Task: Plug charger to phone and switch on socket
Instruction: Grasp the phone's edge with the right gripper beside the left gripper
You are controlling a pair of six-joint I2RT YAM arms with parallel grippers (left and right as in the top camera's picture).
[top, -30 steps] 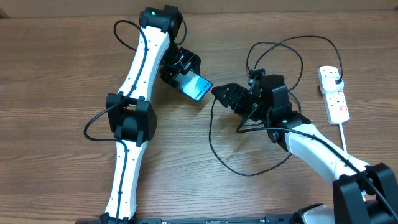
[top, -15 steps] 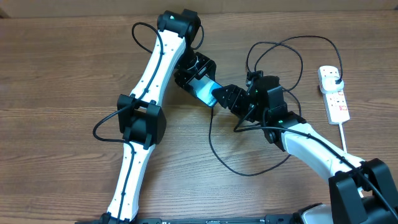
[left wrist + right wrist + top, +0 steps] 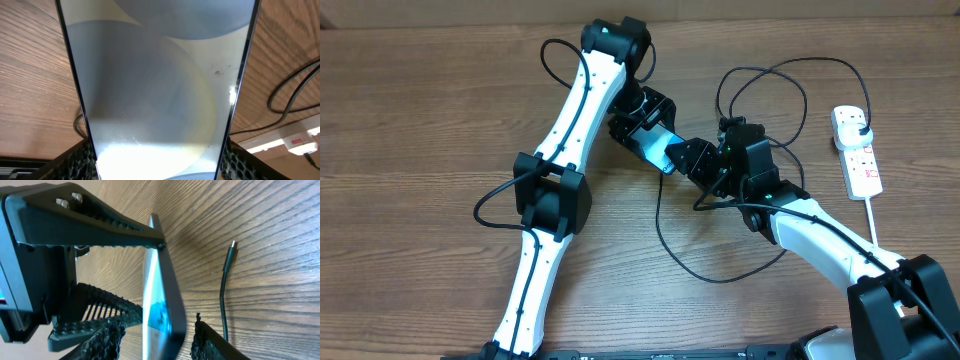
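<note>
My left gripper reaches across the phone's long edges (image 3: 77, 90). My right gripper should hold the phone's loose end (image 3: 666, 165) while my left gripper takes its front and back.
My left gripper (image 3: 640, 128) is shut on the phone (image 3: 657, 150) and holds it tilted over the table's middle. In the left wrist view the phone's pale glowing screen (image 3: 155, 85) fills the frame, clamped between the jaws (image 3: 157, 162). My right gripper (image 3: 682, 158) is open, with its fingers on either side of the phone's free end. In the right wrist view the phone (image 3: 162, 305) stands edge-on between those fingers (image 3: 157, 342) with small gaps. The charger's connector tip (image 3: 232, 245) lies loose on the wood to the right. Its black cable (image 3: 665, 235) loops around my right arm. The socket (image 3: 857, 150) lies at the far right.
The socket's thick white cord (image 3: 873, 222) runs toward the front edge. In the left wrist view the socket (image 3: 295, 142) and a black cable loop (image 3: 290, 95) show at right. The charger's plug end sits in the socket's far end (image 3: 861, 124).
My left arm carried the phone right and slightly toward the front edge, to my right gripper. The right gripper shifted slightly down, and its open fingers now straddle the phone's end.
</note>
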